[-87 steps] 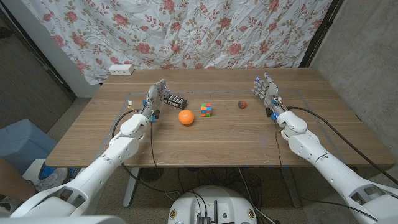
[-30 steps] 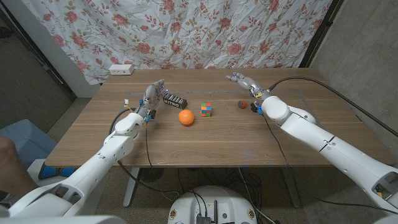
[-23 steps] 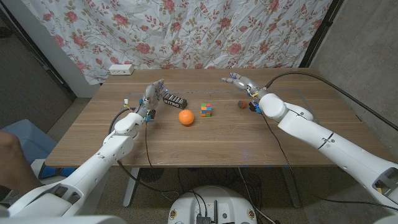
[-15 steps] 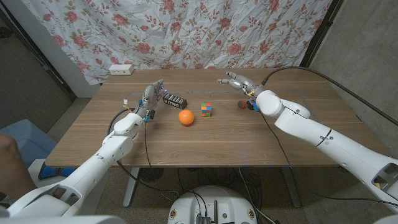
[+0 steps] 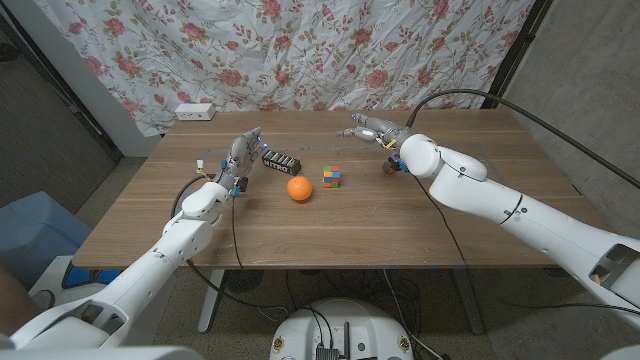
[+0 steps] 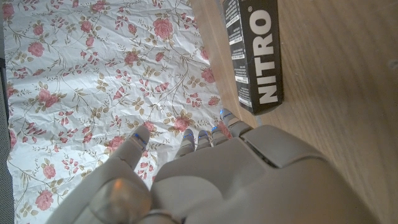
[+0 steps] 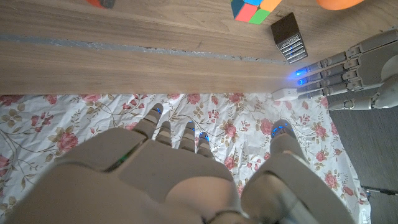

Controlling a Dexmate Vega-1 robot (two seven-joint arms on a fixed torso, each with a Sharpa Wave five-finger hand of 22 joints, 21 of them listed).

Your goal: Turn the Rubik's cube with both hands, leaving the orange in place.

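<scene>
I expect one layer to twist against the other when I turn the Rubik's cube (image 5: pixel 331 177) with my left gripper, because seams (image 7: pixel 256 9) divide it into coloured blocks.
The Rubik's cube (image 5: pixel 332 176) sits mid-table, with the orange (image 5: pixel 299 188) just to its left, a small gap between them. My left hand (image 5: pixel 243 153) stands upright at the left of the orange, fingers apart and holding nothing; the left wrist view shows this hand (image 6: pixel 205 177) from behind. My right hand (image 5: pixel 371 130) hovers behind and to the right of the cube, fingers spread and empty. In the right wrist view, beyond my right hand (image 7: pixel 174 180), lie the cube (image 7: pixel 255 9), the orange (image 7: pixel 342 3) and the left hand (image 7: pixel 360 71).
A black NITRO box (image 5: pixel 281 160) lies between my left hand and the cube, close to the fingertips (image 6: pixel 252 50). A small red object (image 5: pixel 389 167) sits under my right forearm. A white power strip (image 5: pixel 195 111) lies at the far left edge.
My right arm has swung in from the table's right side, and its hand now reaches toward the centre behind the cube. The left hand, the cube and the orange have stayed put.
</scene>
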